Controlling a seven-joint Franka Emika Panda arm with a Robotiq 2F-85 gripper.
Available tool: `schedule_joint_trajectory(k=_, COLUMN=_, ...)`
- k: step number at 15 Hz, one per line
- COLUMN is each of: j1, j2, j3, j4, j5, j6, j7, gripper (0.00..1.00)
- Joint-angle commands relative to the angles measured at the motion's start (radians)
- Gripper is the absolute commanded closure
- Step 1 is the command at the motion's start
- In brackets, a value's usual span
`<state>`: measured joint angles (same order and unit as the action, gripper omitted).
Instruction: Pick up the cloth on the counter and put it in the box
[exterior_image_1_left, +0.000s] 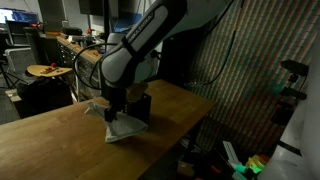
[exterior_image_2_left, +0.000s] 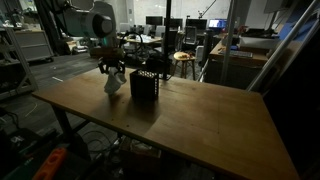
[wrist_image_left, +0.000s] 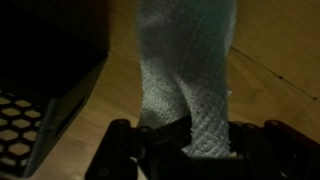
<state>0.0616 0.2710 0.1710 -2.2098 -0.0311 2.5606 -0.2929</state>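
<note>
My gripper is holding the cloth with the cloth's lower end (exterior_image_2_left: 112, 93) hanging beside the box, below the box's rim. It should raise the cloth higher and move it over the box's open top (exterior_image_2_left: 146, 73) before lowering it.
A pale grey-white cloth (wrist_image_left: 185, 70) hangs from my gripper (wrist_image_left: 185, 135), which is shut on its upper end. In both exterior views the cloth (exterior_image_1_left: 124, 125) (exterior_image_2_left: 113, 83) dangles just above the wooden counter, its lower end near or on the surface. The box (exterior_image_2_left: 145, 86) is a small black mesh container standing on the counter right beside the cloth; it shows behind the gripper (exterior_image_1_left: 118, 103) in an exterior view (exterior_image_1_left: 140, 104) and at the left edge of the wrist view (wrist_image_left: 35, 100). The gripper (exterior_image_2_left: 111, 68) is beside the box, not over it.
The wooden counter (exterior_image_2_left: 180, 115) stretches wide past the box. Its edges drop off to a floor with cables and clutter (exterior_image_1_left: 240, 160). Stools and desks (exterior_image_2_left: 183, 60) stand behind the counter. A round stool stands in the background.
</note>
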Motion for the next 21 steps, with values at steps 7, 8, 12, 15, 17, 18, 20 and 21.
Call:
schedule_joint_trajectory(k=7, j1=-0.067, j2=-0.262, j3=-0.078, j4=-0.029, j5=0.094, j6=-0.056, j7=-0.016, gripper=0.98)
schedule_joint_trajectory(k=8, j1=-0.071, j2=-0.282, j3=-0.096, j4=-0.025, j5=0.079, j6=-0.052, j7=-0.010, gripper=0.98)
schedule_joint_trajectory(k=12, j1=-0.083, j2=-0.321, j3=-0.156, j4=-0.005, j5=0.056, j6=-0.029, j7=-0.008, gripper=0.98)
schedule_joint_trajectory(k=15, j1=-0.084, j2=-0.311, j3=-0.180, j4=-0.008, j5=0.058, j6=-0.016, j7=-0.012, gripper=0.98)
schedule_joint_trajectory(k=17, j1=-0.080, j2=-0.292, j3=-0.185, j4=-0.015, j5=0.077, j6=-0.008, j7=-0.021, gripper=0.98)
schedule_joint_trajectory(k=18, j1=-0.079, j2=-0.280, j3=-0.184, j4=-0.019, j5=0.074, j6=0.002, j7=-0.018, gripper=0.98)
schedule_joint_trajectory(k=20, j1=-0.078, j2=-0.254, j3=-0.181, j4=-0.023, j5=0.074, j6=0.021, j7=-0.022, gripper=0.98)
schedule_joint_trajectory(k=21, j1=-0.081, j2=-0.236, j3=-0.180, j4=-0.022, j5=0.074, j6=0.034, j7=-0.026, gripper=0.98)
